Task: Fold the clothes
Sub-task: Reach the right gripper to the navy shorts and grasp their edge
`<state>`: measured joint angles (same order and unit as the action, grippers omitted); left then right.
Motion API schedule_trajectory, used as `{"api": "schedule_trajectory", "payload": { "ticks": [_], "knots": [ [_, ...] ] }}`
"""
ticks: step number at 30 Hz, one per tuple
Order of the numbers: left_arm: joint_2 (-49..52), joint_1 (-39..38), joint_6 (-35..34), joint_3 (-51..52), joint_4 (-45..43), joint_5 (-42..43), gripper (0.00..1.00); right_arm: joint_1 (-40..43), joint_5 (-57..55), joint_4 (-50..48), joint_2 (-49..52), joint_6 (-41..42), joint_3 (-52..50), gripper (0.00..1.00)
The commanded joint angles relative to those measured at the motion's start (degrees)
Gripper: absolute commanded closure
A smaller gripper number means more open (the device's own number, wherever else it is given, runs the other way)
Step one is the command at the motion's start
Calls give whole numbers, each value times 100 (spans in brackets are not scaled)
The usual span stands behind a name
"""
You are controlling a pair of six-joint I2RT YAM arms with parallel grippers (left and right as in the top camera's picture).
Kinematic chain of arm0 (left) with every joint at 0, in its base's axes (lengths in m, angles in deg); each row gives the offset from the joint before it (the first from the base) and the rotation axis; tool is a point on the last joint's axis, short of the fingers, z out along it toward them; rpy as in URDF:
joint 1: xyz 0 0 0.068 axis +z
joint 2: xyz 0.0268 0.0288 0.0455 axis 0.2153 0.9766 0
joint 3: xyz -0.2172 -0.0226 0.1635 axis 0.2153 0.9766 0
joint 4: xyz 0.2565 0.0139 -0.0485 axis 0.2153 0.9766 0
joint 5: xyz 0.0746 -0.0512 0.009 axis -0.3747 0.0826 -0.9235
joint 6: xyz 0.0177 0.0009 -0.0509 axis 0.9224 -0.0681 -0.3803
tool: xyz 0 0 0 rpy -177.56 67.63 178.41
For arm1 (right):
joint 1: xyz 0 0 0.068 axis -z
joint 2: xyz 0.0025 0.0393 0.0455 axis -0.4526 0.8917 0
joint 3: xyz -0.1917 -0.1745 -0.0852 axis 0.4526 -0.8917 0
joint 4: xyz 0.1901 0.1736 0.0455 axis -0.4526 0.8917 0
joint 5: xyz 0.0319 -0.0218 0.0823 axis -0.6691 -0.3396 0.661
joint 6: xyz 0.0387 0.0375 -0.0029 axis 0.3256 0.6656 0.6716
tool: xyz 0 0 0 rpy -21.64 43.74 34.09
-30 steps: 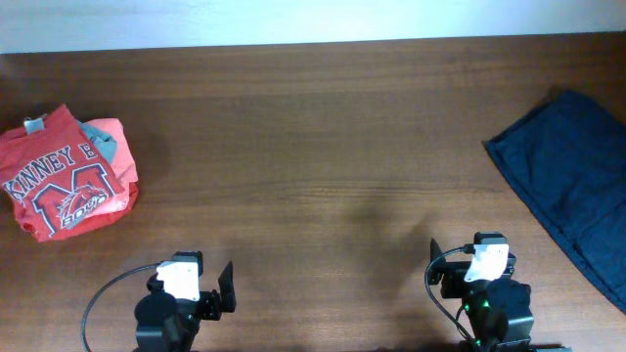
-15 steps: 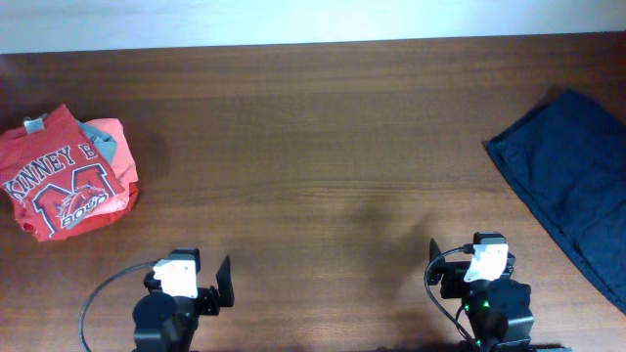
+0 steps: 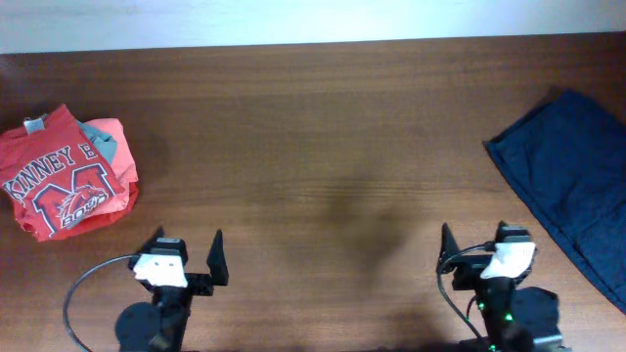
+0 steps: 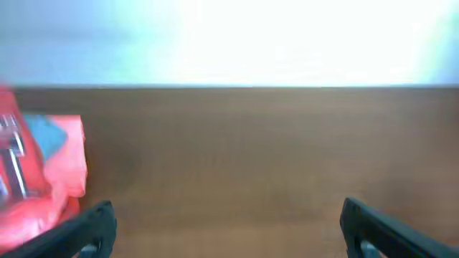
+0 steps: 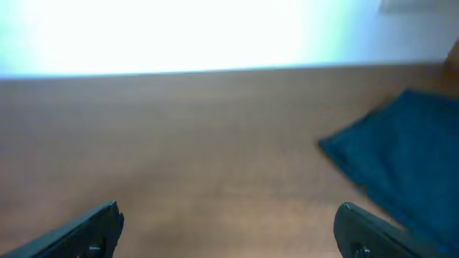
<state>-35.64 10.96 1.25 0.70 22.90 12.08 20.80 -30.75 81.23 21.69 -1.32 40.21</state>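
The dark navy garment (image 3: 572,176) is at the edge of the table, far away from my left gripper. Next, my right gripper pulls it to the clear middle (image 3: 381,181) before I fold it.
The dark navy garment (image 3: 575,186) lies flat at the table's right edge, partly cut off by the frame. It also shows at the right of the right wrist view (image 5: 401,154). My right gripper (image 3: 486,246) is open and empty near the front edge, left of and nearer than the garment, not touching it. In the right wrist view the right gripper (image 5: 228,218) has its jaws wide apart over bare wood. My left gripper (image 3: 186,249) is open and empty at the front left, and the left wrist view shows it (image 4: 228,218) spread wide over bare wood.
A folded red T-shirt with white letters and a mascot print (image 3: 64,178) lies at the far left over a blue-grey and pink piece, also in the left wrist view (image 4: 39,179). The wooden table (image 3: 313,137) ends at a pale wall behind.
The left gripper has shifted a little left and the right gripper a little right. Both still show their fingers spread wide apart in the overhead view. Both garments are unmoved.
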Motion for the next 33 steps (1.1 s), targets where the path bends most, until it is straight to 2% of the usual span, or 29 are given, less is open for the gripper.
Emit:
{"api": "schedule_trajectory", "payload": {
  "ticks": [1, 8, 15, 18, 21, 23, 29, 33],
  "knots": [
    [544, 15, -7, -662, -258, 24, 1, -20, -247, -24, 584, 31, 789, 2],
    [2210, 15, 15, -1792, -101, 22, 1, -20, -470, 662, 2146, 31, 2190, 1],
    [4555, 15, 15, -3477, 1290, 24, 1, -13, -997, 1947, 4312, 33, 3683, 2],
    [5565, 15, 11, -4323, 2129, 24, 1, -13, -997, 2214, 5259, 28, 4282, 1],
    [6118, 15, 9, -4747, 2496, 46, 1, 162, -994, 2243, 5827, 33, 4572, 1],
    [6299, 15, 9, -4876, 2583, 44, 1, 435, -994, 2243, 6074, 33, 4675, 1],
    [6380, 15, 9, -4903, 2511, 42, 1, 2697, -992, 2192, 6913, 26, 4745, 2],
    [6380, 15, 9, -4900, 2511, 44, 1, 3644, -780, 1967, 7576, 7, 4745, 1]
  ]
}}
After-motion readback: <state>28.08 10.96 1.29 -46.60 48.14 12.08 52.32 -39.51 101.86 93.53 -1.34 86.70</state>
